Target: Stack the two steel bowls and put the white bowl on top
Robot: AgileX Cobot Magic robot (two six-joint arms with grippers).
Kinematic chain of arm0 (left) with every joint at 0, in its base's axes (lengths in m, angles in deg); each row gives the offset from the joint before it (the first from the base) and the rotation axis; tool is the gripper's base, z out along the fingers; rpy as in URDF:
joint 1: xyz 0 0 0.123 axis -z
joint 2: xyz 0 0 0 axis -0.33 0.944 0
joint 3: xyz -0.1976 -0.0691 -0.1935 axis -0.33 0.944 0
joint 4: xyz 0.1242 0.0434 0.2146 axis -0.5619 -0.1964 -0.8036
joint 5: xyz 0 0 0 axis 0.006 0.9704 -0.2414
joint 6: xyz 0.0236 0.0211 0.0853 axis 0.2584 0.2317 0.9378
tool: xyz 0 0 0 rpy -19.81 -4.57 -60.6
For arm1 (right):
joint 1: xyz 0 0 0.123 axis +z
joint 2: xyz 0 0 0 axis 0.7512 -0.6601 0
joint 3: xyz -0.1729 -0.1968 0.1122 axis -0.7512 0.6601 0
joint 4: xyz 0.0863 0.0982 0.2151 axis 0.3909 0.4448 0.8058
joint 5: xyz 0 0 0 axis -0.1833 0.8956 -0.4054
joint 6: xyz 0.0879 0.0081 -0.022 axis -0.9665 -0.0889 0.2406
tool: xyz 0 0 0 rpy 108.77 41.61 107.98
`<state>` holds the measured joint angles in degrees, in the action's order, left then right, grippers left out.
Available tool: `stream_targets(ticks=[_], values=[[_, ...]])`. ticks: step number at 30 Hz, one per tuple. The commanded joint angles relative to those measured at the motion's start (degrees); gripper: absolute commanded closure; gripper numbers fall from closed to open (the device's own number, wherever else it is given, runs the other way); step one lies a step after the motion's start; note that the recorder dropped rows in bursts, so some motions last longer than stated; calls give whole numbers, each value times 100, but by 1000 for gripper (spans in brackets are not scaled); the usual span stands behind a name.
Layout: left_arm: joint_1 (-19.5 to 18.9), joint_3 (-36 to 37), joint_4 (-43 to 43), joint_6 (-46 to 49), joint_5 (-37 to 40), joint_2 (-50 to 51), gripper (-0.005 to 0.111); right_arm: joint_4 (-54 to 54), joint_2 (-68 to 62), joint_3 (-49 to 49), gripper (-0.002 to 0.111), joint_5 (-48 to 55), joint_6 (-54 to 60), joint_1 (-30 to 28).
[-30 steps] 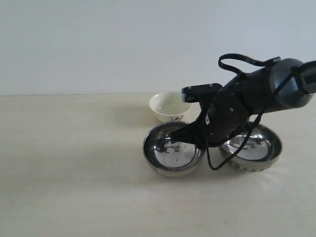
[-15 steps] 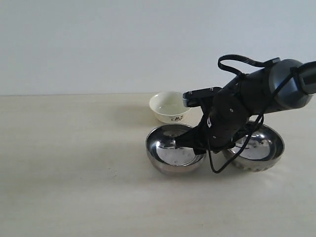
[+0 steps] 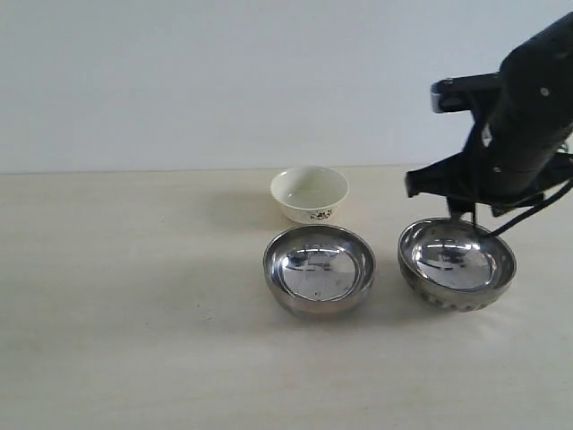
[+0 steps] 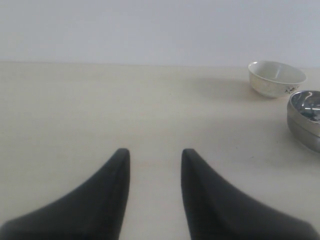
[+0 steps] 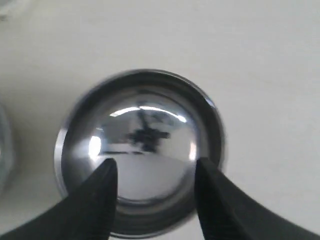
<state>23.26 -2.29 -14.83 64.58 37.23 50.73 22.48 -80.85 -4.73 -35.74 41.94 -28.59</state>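
Both steel bowls' rims point(image 3: 319, 227) look the same width, so as I lower the ribbed steel bowl point(image 3: 457, 267), it will fit only partway into the smooth steel bowl.
The white bowl point(image 3: 310, 193) stands upright at the back of the table. In front of it sits the smooth steel bowl point(image 3: 319, 269), and the ribbed steel bowl point(image 3: 457, 265) is to its right; the two are apart. My right arm point(image 3: 515, 125) hangs over the ribbed bowl's far rim. The right wrist view looks straight down into this steel bowl point(image 5: 140, 150), and my right gripper point(image 5: 156, 167) is open above it, holding nothing. My left gripper point(image 4: 155, 155) is open and empty over bare table. The white bowl point(image 4: 276, 78) and one steel bowl point(image 4: 306, 119) lie far off to its side.
The table point(image 3: 134, 305) is pale and plain, with a white wall behind it. A black cable loops from the right arm beside the ribbed bowl. The rim of the other steel bowl point(image 5: 4, 150) shows at the edge of the right wrist view.
My right arm has pulled out of the smooth steel bowl, risen and swung right, and now hangs over the ribbed bowl. The smooth bowl, tilted a second ago, sits level.
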Motion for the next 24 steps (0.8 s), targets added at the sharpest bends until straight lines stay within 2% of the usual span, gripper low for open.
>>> stream_targets(ticks=[1, 3, 5, 9, 17, 19, 20, 21, 24], values=[[-16, 23, 7, 16, 4, -19, 74, 127, 6, 30, 65, 669, 339, -709], [-16, 23, 7, 16, 4, -19, 74, 445, -57, 259, 65, 377, 610, -953], [-16, 23, 7, 16, 4, -19, 74, 611, -57, 748, 65, -484, 609, -1216], [-16, 23, 7, 16, 4, -19, 74, 721, -100, 1093, 65, -1130, 609, -1307], [-16, 23, 7, 16, 4, -19, 74, 878, -1086, 1105, 65, -1486, 663, -1307], [-16, 23, 7, 16, 4, -19, 74, 878, -1098, 1105, 76, -1604, 748, -1307], [-16, 23, 7, 16, 4, -19, 74, 878, -1060, 1105, 96, -1628, 863, -1307], [-16, 23, 7, 16, 4, -19, 74, 878, -1042, 1105, 108, -1640, 914, -1307], [-16, 23, 7, 16, 4, -19, 74, 878, -870, 1105, 108, -1640, 961, -1307]])
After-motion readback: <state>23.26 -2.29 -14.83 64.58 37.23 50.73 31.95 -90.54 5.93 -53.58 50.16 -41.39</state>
